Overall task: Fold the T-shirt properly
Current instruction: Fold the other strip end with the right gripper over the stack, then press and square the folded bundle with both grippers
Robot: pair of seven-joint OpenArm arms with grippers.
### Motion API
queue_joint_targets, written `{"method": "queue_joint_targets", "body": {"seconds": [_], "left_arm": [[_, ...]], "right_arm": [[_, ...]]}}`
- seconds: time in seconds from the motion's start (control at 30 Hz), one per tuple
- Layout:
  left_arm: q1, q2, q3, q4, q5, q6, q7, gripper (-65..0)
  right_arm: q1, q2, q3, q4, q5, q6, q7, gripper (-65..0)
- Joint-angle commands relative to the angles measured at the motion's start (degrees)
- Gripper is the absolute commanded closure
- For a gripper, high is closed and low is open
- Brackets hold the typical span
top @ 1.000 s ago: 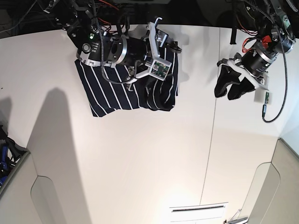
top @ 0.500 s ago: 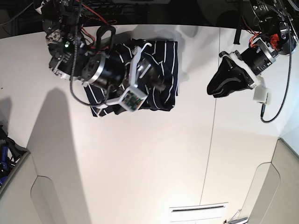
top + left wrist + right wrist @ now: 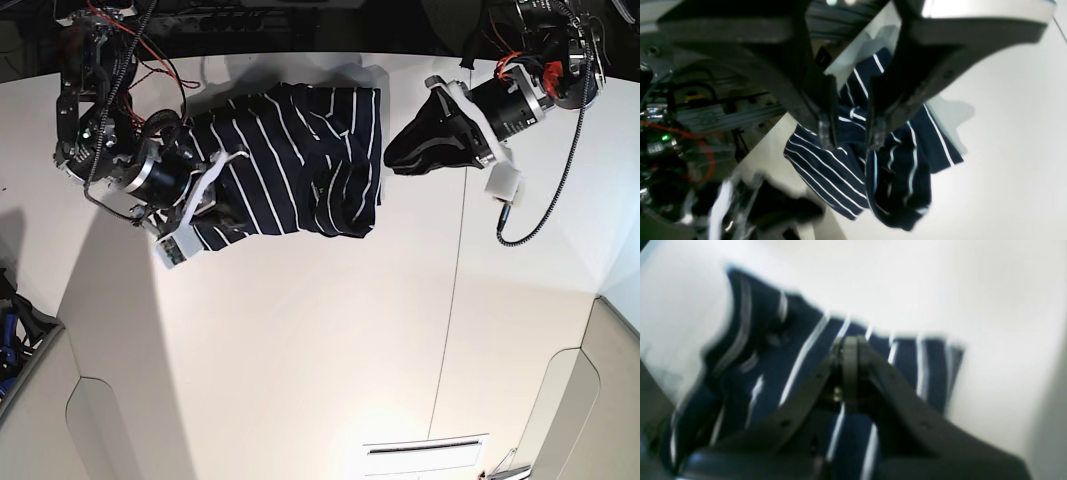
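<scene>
My right gripper should move back to the flat end and turn the T-shirt straight together with my left gripper, because the T-shirt lies crosswise with one end bunched.
The navy T-shirt with thin white stripes lies rumpled at the back of the white table, its right part bunched in folds. My right gripper is at the shirt's front left edge. In the blurred right wrist view its fingers are shut together over the striped cloth; no pinched cloth shows. My left gripper hangs just right of the shirt's right edge, apart from it. In the left wrist view its fingertips stand a narrow gap apart, empty, with the shirt beyond.
A thin seam runs front to back across the table, right of the shirt. A black cable loops down from the left arm. Dark gear sits at the left edge. A white slotted plate lies at the front.
My right gripper has swung from over the shirt's middle to its front left edge. My left gripper has moved left, close to the shirt's right edge. More of the shirt now shows.
</scene>
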Motion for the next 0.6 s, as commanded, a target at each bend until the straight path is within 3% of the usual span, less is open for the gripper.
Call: {"method": "queue_joint_targets", "body": {"seconds": [0.0, 0.17, 0.43, 0.57], "left_arm": [[-0.28, -0.48, -0.15, 1.05, -1.09, -0.52, -1.75, -14.8], [-0.28, -0.48, -0.15, 1.03, 1.05, -0.52, -2.27, -14.8], [-0.28, -0.48, -0.57, 1.05, 1.07, -0.52, -2.56, -14.8], [-0.31, -0.48, -2.16, 1.05, 1.01, -0.52, -2.84, -14.8]], "right_arm": [[0.72, 0.09, -0.50, -0.11, 3.56, 1.68, 0.70, 0.0], [-0.68, 0.09, -4.35, -1.60, 10.43, 3.52, -2.10, 0.0], [-1.92, -0.07, -17.18, -1.60, 10.62, 3.50, -2.08, 0.0], [-1.92, -1.99, -24.76, -1.60, 9.66, 3.58, -2.05, 0.0]]}}
